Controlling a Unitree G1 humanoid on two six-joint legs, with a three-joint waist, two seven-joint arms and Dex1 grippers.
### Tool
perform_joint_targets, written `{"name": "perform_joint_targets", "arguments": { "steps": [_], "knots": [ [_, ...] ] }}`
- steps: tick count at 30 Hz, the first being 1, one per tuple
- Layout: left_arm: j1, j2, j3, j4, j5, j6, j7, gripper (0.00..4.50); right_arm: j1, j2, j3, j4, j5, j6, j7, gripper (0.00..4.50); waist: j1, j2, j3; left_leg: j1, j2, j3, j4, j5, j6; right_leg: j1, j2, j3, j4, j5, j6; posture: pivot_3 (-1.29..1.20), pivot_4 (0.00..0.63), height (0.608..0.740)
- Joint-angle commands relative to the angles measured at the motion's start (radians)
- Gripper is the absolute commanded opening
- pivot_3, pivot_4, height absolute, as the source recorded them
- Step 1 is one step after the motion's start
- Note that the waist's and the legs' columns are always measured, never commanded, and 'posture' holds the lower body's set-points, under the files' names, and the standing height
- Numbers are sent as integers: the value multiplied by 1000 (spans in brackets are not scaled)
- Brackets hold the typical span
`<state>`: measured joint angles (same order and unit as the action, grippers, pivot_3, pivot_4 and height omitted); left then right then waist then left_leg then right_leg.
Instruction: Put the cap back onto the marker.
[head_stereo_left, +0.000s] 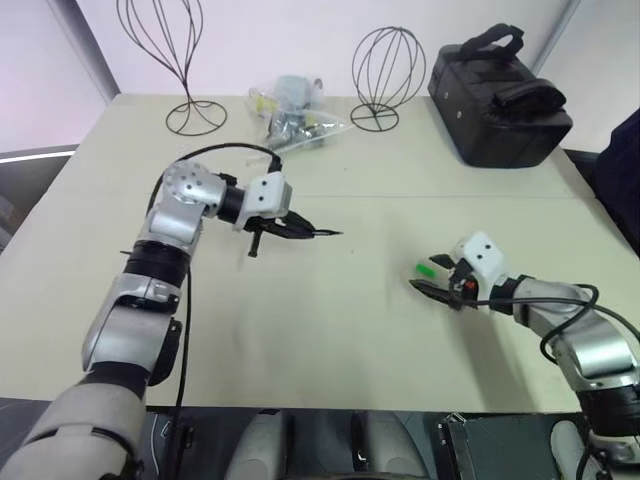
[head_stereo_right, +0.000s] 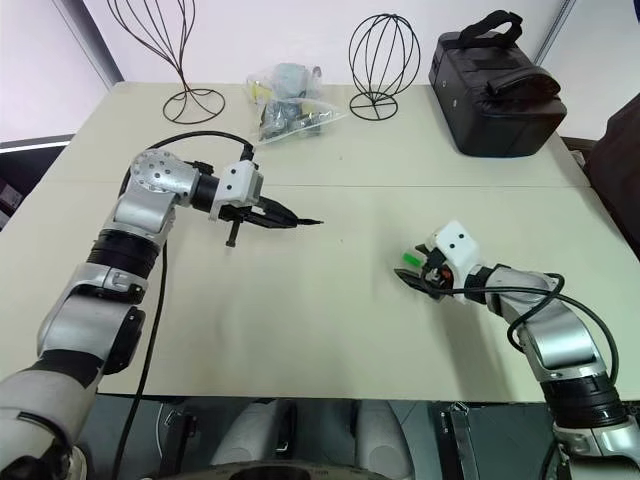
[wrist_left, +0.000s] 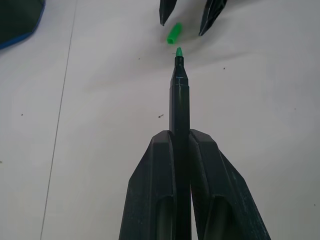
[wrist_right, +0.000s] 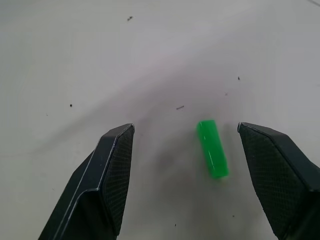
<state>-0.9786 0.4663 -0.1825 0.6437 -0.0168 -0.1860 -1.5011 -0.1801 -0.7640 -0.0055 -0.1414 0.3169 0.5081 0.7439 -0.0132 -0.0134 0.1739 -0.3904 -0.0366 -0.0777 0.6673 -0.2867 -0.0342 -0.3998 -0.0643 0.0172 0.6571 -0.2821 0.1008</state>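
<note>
Next, I pinch the cap's closed end (wrist_right: 218, 169) with my right gripper and lift the cap in line with the marker's tip, because the cap lies loose below the marker's tip (wrist_left: 179, 52).
The marker (wrist_left: 179, 100), a thin black stick with a green pointed tip, is clamped between the fingers of my left gripper (wrist_left: 181, 135). It is held above the table, its tip aimed toward the right side. The cap (wrist_right: 212, 148), a tiny bright green cylinder, lies on the table between the two spread fingers of my right gripper (wrist_right: 185, 127), nearer one finger and touching neither. From the head, the left gripper (head_stereo_left: 290, 228) holds the marker (head_stereo_left: 320, 232) left of centre. The cap (head_stereo_left: 426, 269) lies at the right gripper (head_stereo_left: 428, 277).
Two wire stands (head_stereo_left: 187, 60) (head_stereo_left: 385, 70) rise at the table's far edge, with a clear plastic bag of small items (head_stereo_left: 290, 115) between them. A black case (head_stereo_left: 497, 100) sits at the far right. A black cable (head_stereo_left: 185, 330) hangs along my left arm.
</note>
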Motion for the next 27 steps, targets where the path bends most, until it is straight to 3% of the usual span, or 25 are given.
{"name": "perform_joint_targets", "arguments": {
  "steps": [1, 19, 20, 21, 26, 27],
  "knots": [
    [1, 14, 2, -44, -23, 6, 8, 13, -20, 1, -14, 15, -17, -36, 15, 3382, 0, 0, 0, 0, 0, 0, 0, 0, 0, 0, 0, 0, 0, 0, 0, 0, 150, 740],
    [33, 30, 8, -89, -29, 13, 80, 13, -67, 29, -1, 178, -61, -101, 76, 3382, -3, 0, 0, 0, 0, 0, 0, 0, 0, 0, 0, 0, 0, 0, 0, 0, 150, 740],
    [36, 32, 8, -94, -31, 16, 81, 0, -74, 31, 0, 192, -65, -107, 81, 2846, -3, 0, 0, 0, 0, 0, 0, 0, 0, 0, 0, 0, 0, 0, 0, 0, 150, 740],
    [39, 34, 8, -99, -32, 19, 82, 0, -78, 32, 1, 202, -69, -111, 85, 2671, -2, 0, 0, 0, 0, 0, 0, 0, 0, 0, 0, 0, 1, 0, 0, 0, 150, 740],
    [53, 50, 8, -121, -42, 33, 70, 0, -93, 42, 8, 238, -82, -126, 100, 141, -2, 0, 0, 0, 0, 0, 0, 0, 0, 0, 0, 1, 1, 0, 0, 0, 150, 740],
    [55, 53, 6, -124, -45, 36, 63, 0, -94, 44, 10, 240, -84, -129, 100, 61, -2, 0, 0, 0, 0, 0, 0, 0, 0, 0, 0, 1, 1, 0, 0, 0, 150, 740]
  ]
}}
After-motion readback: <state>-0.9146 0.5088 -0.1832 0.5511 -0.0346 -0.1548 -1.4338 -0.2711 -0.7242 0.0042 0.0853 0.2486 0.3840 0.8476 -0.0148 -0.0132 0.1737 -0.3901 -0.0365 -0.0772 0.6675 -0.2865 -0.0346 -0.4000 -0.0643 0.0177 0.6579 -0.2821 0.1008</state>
